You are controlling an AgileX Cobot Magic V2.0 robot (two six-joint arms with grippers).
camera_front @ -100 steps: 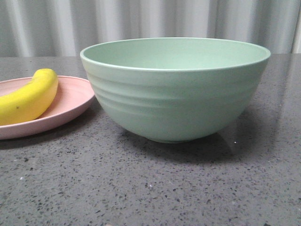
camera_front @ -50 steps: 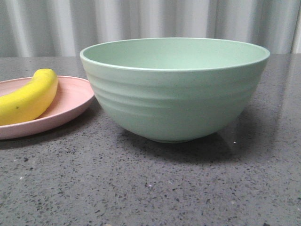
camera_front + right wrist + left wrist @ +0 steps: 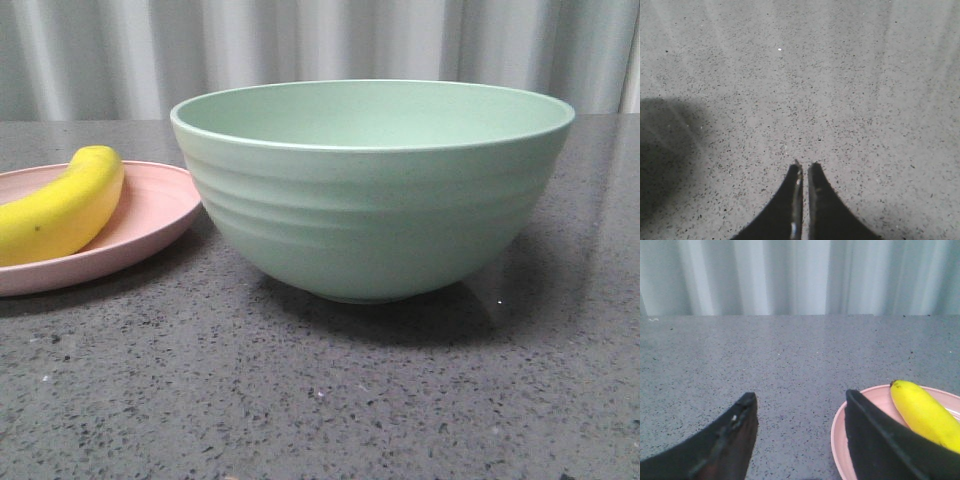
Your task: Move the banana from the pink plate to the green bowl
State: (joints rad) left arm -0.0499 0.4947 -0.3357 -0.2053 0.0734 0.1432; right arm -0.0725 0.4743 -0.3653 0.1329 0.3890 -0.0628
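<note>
The banana (image 3: 64,206) will lean with its tip above the bowl's rim when the robot lowers it in, because the green bowl narrows steeply (image 3: 368,245) toward its base.
The yellow banana (image 3: 62,205) lies on the pink plate (image 3: 150,215) at the left of the front view. The large mint-green bowl (image 3: 372,190) stands right of the plate, empty as far as its inside shows. Neither gripper shows in the front view. In the left wrist view my left gripper (image 3: 800,402) is open and empty, low over the table; one finger overlaps the pink plate's (image 3: 840,435) rim, with the banana (image 3: 922,412) just beyond it. In the right wrist view my right gripper (image 3: 804,167) is shut and empty over bare table.
The table is a dark grey speckled stone top (image 3: 320,400). A pale pleated curtain (image 3: 320,50) hangs behind it. A dark shadow (image 3: 665,150) falls on the table in the right wrist view.
</note>
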